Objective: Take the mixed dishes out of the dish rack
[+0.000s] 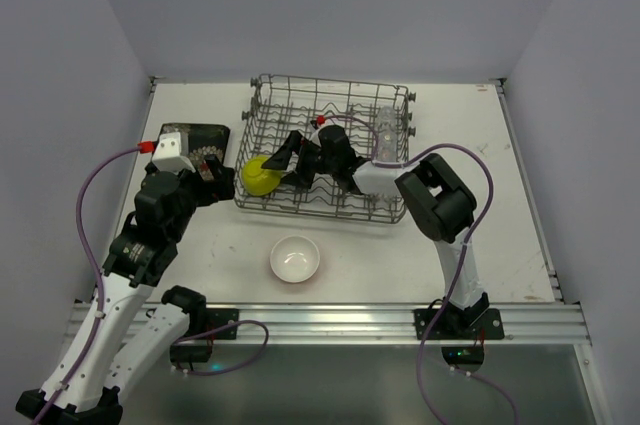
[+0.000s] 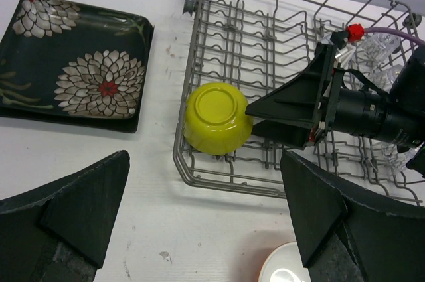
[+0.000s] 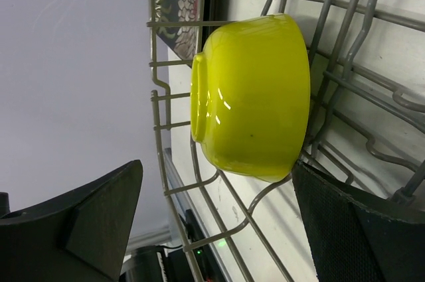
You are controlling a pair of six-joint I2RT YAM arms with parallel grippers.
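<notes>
My right gripper should keep going in and close on the bowl's near side [image 3: 260, 162], with one finger at the yellow-green bowl's rim [image 3: 307, 89] and the other outside its base.
The dish rack [image 1: 262, 105] stands at the back middle of the table. A yellow-green bowl [image 1: 259, 176] lies upside down in its near left corner. My right gripper [image 1: 288, 167] reaches into the rack, open, a fingertip pressing against the bowl [image 3: 255, 96]'s rim. My left gripper [image 1: 212, 173] hovers open over bare table left of the rack, with nothing between its fingers [image 2: 66, 209]. The black flowered plate [image 2: 73, 63] lies flat on the table to the rack's left. An orange bowl with a white inside [image 1: 295, 258] sits on the table in front. Clear glass [image 1: 386, 125] shows inside the rack's right side.
The rack's near wire rim [image 2: 219, 182] runs just beyond my left fingertips. The right arm's wrist and cable [image 2: 372, 113] cross the rack's middle. White walls close in the table on the left, back and right. A metal rail [image 1: 330, 320] lines the near edge.
</notes>
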